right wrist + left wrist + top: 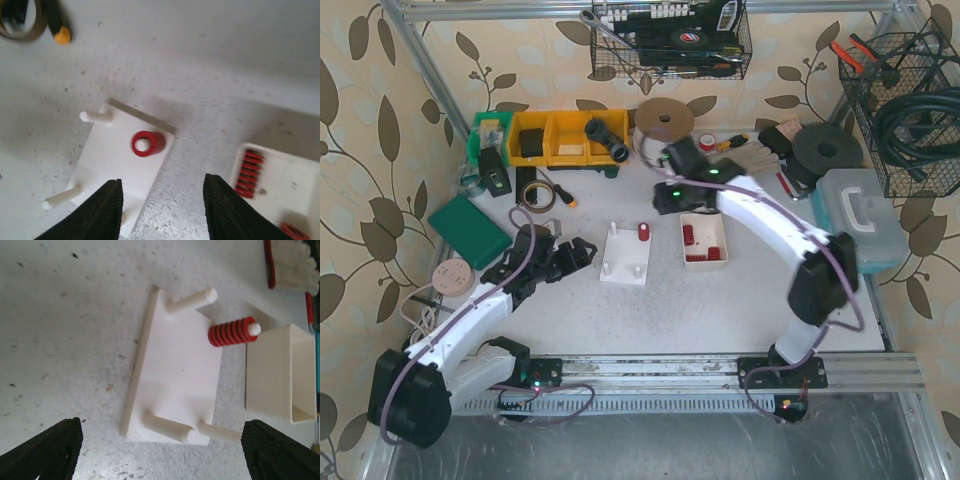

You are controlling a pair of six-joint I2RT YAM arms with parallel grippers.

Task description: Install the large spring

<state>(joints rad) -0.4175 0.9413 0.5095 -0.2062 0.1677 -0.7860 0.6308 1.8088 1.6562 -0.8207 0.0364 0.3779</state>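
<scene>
The empty pegs (607, 268) are nearer the robot's left gripper, so the right gripper should pick up a red spring from the white tray (688, 234) and pass it to the left gripper.
A white peg base (620, 262) lies mid-table with several upright pegs. A large red spring (644, 233) sits over its far right peg; it shows in the left wrist view (231, 333) and in the right wrist view (146, 143). A white tray (718, 225) right of the base holds more red springs (248, 172). My left gripper (572, 252) is open and empty, just left of the base (175, 375). My right gripper (668, 200) is open and empty, above the gap between the base (112, 160) and the tray (300, 195).
Yellow bins (560, 137), a green box (468, 226), tape rolls (535, 193) and a screwdriver (565, 193) lie at the back left. A big spool (665, 122), gloves (750, 155) and a toolbox (860, 215) stand at the back right. Wire baskets (670, 40) hang above.
</scene>
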